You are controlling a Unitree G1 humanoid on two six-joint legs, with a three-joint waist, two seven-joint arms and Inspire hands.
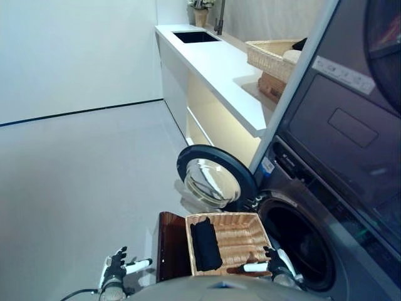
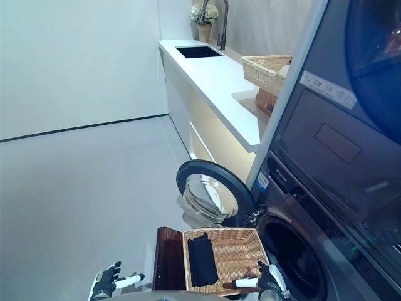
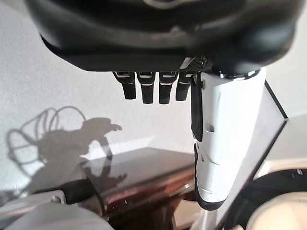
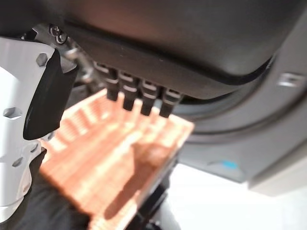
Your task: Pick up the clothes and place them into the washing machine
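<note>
The black garment (image 1: 205, 246) is folded into a compact oblong with straight edges (image 1: 217, 243), so it will stay in a bundle when I lift it out of the basket.
A black garment (image 1: 205, 244) lies in the left part of a rectangular wicker basket (image 1: 241, 241), which rests on a dark wooden stool (image 1: 169, 248). Right of the basket the front-loading washing machine has its round door (image 1: 213, 175) swung open away from me, beyond the basket, and its dark drum opening (image 1: 301, 241) is in view. My right hand (image 1: 276, 263) hovers open at the basket's near right corner, its fingers (image 4: 139, 98) straight above the weave and holding nothing. My left hand (image 1: 116, 268) is open, low and left of the stool, over the floor. The garment's edge (image 4: 43, 211) shows in the right wrist view.
A long white counter (image 1: 219, 69) with a sink (image 1: 195, 36) runs away behind the open door, and another wicker basket (image 1: 272, 56) sits on it. A dark dryer (image 1: 351, 125) is stacked above the washer. Grey floor spreads to the left.
</note>
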